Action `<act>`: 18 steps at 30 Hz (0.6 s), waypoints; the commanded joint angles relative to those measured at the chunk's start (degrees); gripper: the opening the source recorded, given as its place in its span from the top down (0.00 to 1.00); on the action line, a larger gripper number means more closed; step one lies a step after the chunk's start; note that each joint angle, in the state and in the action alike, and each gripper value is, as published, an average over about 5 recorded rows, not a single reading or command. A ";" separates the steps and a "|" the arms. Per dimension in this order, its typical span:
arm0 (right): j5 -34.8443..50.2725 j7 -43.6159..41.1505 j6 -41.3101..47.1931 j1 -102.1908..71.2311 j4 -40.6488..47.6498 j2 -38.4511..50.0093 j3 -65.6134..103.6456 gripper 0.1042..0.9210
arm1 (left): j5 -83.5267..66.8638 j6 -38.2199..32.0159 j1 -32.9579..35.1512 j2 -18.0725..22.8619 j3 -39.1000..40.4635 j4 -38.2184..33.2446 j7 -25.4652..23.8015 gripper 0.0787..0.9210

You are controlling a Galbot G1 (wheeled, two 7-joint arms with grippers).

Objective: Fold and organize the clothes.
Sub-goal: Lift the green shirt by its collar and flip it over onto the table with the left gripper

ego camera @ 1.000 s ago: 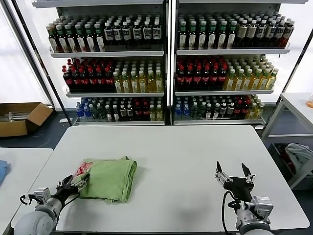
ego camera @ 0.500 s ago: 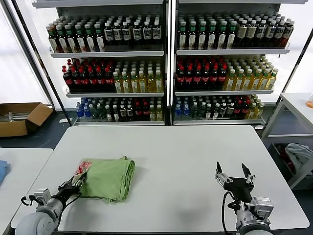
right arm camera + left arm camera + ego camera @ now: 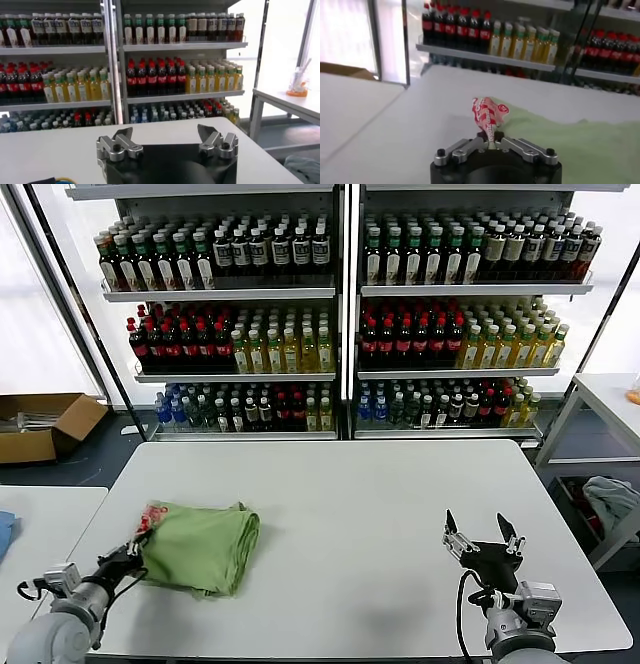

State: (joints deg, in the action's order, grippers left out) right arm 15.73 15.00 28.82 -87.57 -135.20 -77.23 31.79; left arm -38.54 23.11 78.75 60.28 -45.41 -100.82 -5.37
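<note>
Next, my left gripper turns the light green shirt [image 3: 203,546] over by the patch toward the table's middle [image 3: 330,534], because the shirt lies plain side up and far from my right gripper.
The clothes are one folded light green shirt [image 3: 200,546] lying on the left part of the white table [image 3: 360,514], with its red-and-white printed patch [image 3: 150,517] at the left edge. My left gripper [image 3: 128,555] is at the shirt's far-left corner, shut on that patch. In the left wrist view the patch [image 3: 488,113] stands up out of the closed left gripper [image 3: 490,141], with green cloth [image 3: 580,150] spreading behind it. My right gripper [image 3: 482,536] hovers open over the near right of the table, far from the shirt; the right gripper [image 3: 166,136] holds nothing.
Shelves of bottles [image 3: 340,314] stand behind the table. A cardboard box [image 3: 45,424] lies on the floor at the far left. A second white table [image 3: 30,524] adjoins on the left, and a cart with a cloth bundle [image 3: 612,504] is at the right.
My left gripper closed on the shirt's patched corner and drew back to the left, dragging the folded shirt leftward across the table. The right arm stayed put.
</note>
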 commanded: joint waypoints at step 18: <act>0.27 0.03 -0.30 -0.08 1.80 0.51 0.43 0.12 | 5.98 0.31 4.10 -1.64 2.23 -13.86 -0.07 0.96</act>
State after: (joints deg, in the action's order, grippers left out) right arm 16.01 14.99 28.62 -87.28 -133.65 -76.71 31.73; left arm -36.71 22.96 81.33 53.20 -55.41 -105.36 -6.52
